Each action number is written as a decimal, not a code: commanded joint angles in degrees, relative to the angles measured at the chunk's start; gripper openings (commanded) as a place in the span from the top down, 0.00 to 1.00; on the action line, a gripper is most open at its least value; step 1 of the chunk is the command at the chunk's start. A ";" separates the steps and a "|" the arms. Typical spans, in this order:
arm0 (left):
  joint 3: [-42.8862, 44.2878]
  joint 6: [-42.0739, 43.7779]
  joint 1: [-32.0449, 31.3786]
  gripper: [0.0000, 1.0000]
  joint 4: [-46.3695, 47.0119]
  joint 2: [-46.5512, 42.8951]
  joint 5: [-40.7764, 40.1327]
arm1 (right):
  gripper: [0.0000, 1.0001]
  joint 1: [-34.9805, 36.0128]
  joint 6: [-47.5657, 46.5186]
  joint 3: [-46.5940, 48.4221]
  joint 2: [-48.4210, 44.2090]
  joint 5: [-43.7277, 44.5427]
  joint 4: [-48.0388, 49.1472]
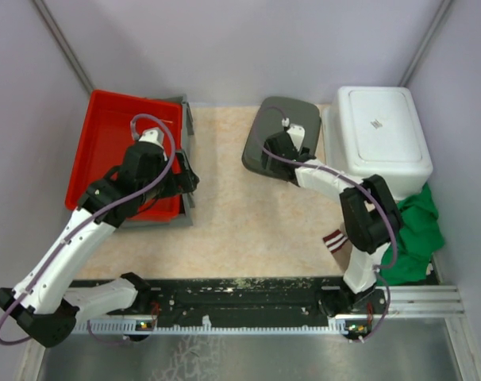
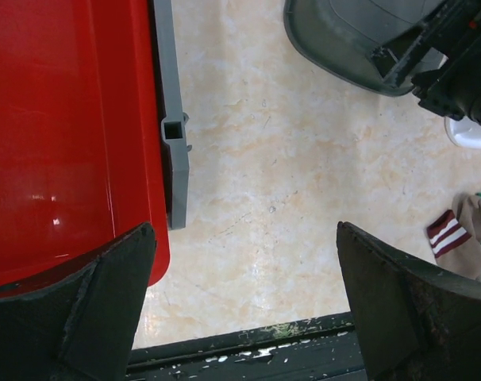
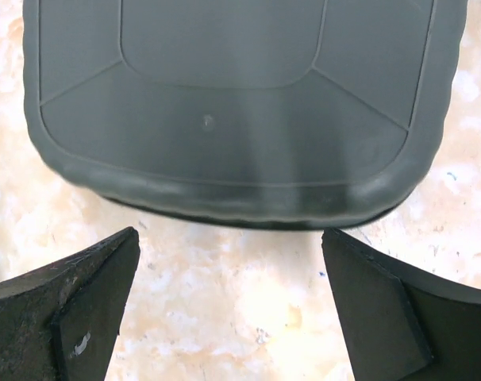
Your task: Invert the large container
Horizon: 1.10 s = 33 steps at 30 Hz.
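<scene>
The grey container point(image 1: 282, 121) is lying base up while the red tray is lying open side up, so the robot's right gripper should move back as its left gripper raises the tray's rim point(image 1: 174, 213).
A large white container point(image 1: 379, 131) stands at the right with its flat base facing up. A dark grey container point(image 1: 276, 131) lies left of it, flat ribbed face up; it fills the top of the right wrist view point(image 3: 225, 103). My right gripper point(image 1: 282, 149) is open and empty, its jaws point(image 3: 228, 234) just short of the grey container's near edge, not touching it. My left gripper point(image 1: 185, 178) is open and empty point(image 2: 244, 230), one finger over the red tray's point(image 2: 58, 127) near right corner.
The red tray point(image 1: 121, 155) sits on a grey tray point(image 2: 171, 119) at the left. A green cloth point(image 1: 415, 230) and a striped sock point(image 1: 334, 240) lie beside the right arm. Walls close in on both sides.
</scene>
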 commanded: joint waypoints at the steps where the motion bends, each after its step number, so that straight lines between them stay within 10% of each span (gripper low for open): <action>1: 1.01 0.54 0.67 0.00 -2.06 0.88 -1.21 | 0.02 0.00 -1.70 -6.25 -8.22 -5.72 1.52; 16: 2.56 9.79 2.29 0.27 -13.13 9.21 -6.23 | 0.04 0.60 4.60 -32.34 -48.72 -0.56 -11.30; 33: -2.22 9.86 2.29 0.60 -12.33 19.35 -11.19 | 0.05 0.60 4.61 -26.59 -41.35 0.04 -9.54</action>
